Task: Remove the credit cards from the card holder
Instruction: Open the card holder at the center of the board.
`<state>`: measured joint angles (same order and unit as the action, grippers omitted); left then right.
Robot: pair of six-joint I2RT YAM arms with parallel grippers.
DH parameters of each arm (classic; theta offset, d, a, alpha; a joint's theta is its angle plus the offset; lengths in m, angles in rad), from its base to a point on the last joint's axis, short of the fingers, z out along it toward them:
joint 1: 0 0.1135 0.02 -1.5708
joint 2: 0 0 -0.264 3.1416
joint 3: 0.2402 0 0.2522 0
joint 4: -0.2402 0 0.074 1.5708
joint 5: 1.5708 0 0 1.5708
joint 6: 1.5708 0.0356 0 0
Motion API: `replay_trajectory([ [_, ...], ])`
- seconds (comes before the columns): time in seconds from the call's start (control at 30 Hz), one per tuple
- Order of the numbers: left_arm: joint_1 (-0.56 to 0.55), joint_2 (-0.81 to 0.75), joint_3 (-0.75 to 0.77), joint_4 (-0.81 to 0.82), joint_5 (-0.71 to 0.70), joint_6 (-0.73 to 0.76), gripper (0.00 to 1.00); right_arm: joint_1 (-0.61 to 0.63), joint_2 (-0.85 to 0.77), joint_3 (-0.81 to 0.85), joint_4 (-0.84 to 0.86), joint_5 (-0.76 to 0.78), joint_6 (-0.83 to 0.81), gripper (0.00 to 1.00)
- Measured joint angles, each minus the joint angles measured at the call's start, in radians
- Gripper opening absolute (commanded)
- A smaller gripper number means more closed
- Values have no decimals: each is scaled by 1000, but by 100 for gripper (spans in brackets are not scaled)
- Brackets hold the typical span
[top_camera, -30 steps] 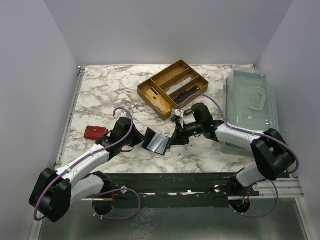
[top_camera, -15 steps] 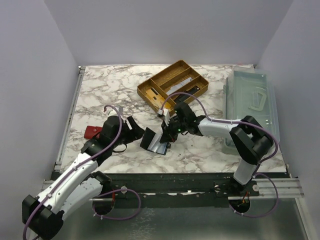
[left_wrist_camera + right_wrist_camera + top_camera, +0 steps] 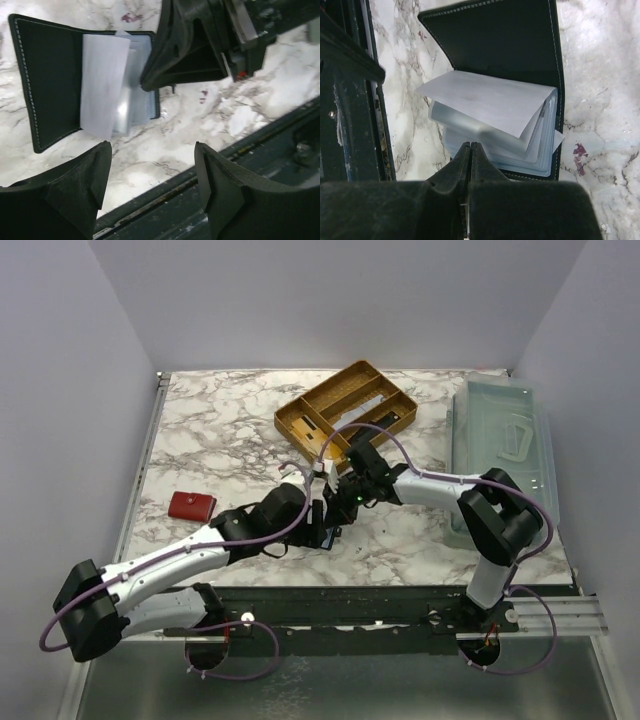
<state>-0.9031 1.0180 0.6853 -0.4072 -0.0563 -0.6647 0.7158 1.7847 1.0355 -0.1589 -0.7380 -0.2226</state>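
I should move my left gripper outward and down and then use it to push the card holder's upper pages open toward the card holder's cover, because those pages stand up over the card holder's lower sleeves.
The black card holder lies open on the marble, its left cover tilted up. The pale grey-blue plastic sleeves fan up from its pockets, the top one lifted. My right gripper is shut, its joined tips pressing down on the near edge of the sleeve stack; nothing shows between the jaws. My left gripper is open over bare marble just short of the holder, holding nothing. In the top view both grippers crowd together and hide most of the holder.
A red pouch lies at the left. A gold compartment tray stands behind the grippers, and a clear lidded box at the right. The table's dark front rail runs close beneath my left gripper.
My left gripper opened, drew back from the holder's left edge, then swung right over the holder. My right gripper moved left onto the sleeves and shut.
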Motion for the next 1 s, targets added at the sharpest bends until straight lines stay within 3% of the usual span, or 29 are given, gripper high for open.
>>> replay_trajectory([
  [0.17,-65,110,28,-39,-171,0,73,-20,23,0,-28,-12,-6,0],
  [0.37,-92,236,52,-72,-277,54,74,-32,43,5,-44,-16,-6,0],
  [1.0,-99,361,76,-15,-300,196,71,-32,50,5,-53,-19,-6,0],
])
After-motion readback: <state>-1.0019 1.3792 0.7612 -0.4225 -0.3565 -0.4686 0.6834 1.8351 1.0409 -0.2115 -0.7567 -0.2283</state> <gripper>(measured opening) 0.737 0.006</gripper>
